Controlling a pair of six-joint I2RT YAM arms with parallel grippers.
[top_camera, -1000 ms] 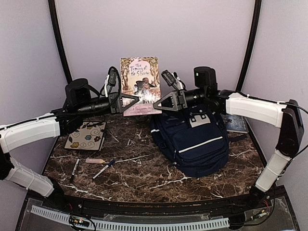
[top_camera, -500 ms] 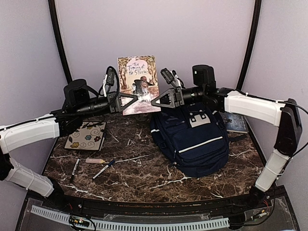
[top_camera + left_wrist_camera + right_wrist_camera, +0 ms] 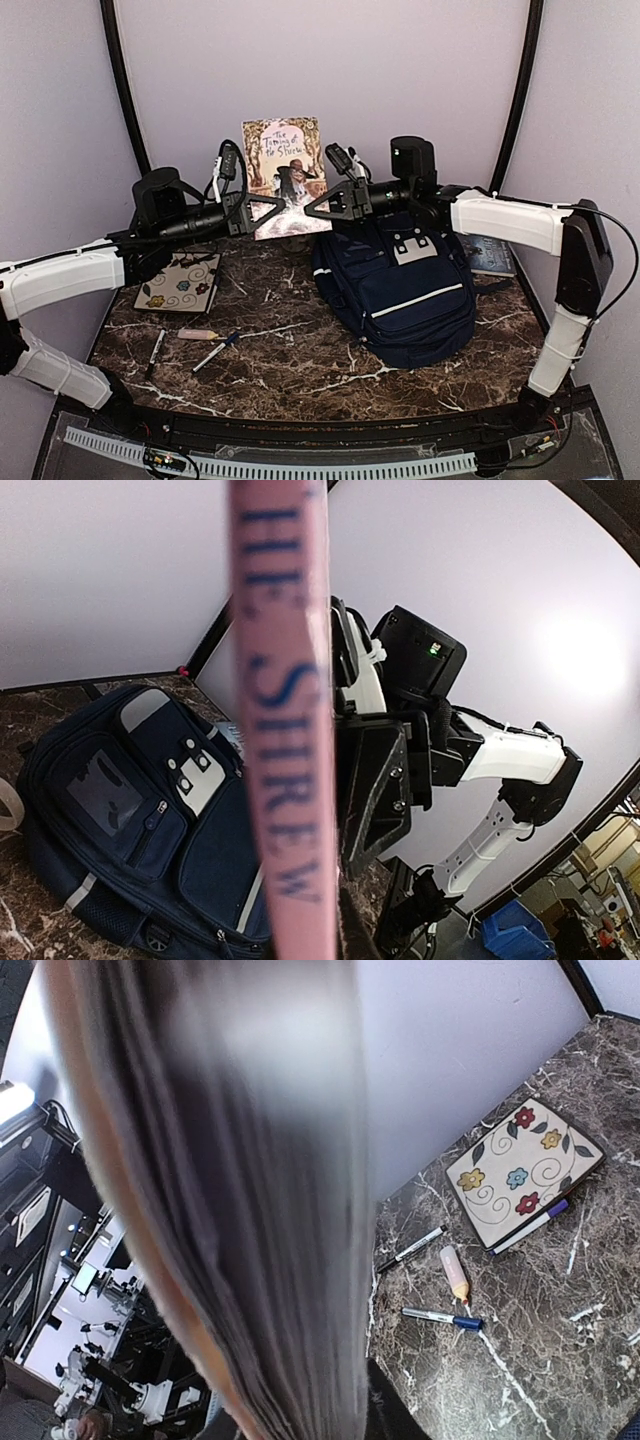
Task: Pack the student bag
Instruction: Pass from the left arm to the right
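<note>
Next, I open my right gripper and take the page side (image 3: 322, 183) straight with it while my left gripper holds the paperback's spine, because the paperback's page edges (image 3: 235, 1200) bow and slant in my right gripper.
The student bag (image 3: 400, 290), navy with white stripes, lies on the marble table right of centre, and it also shows in the left wrist view (image 3: 110, 790). A paperback, "The Taming of the Shrew" (image 3: 285, 160), hangs upright in the air above the table's back, left of the bag. My left gripper (image 3: 280, 205) is shut on its lower left edge, with the pink spine (image 3: 285, 730) close in that wrist view. My right gripper (image 3: 312, 210) is open around its lower right edge, and the blurred page edges (image 3: 250, 1210) fill its wrist view.
A floral notebook (image 3: 180, 282) lies at the left. In front of it lie a black pen (image 3: 157, 350), a pink highlighter (image 3: 197, 333) and a blue-capped pen (image 3: 215, 352). Another book (image 3: 490, 255) lies behind the bag at the right.
My left gripper has carried the paperback a little to the left. The right arm has reached further left over the bag's top.
</note>
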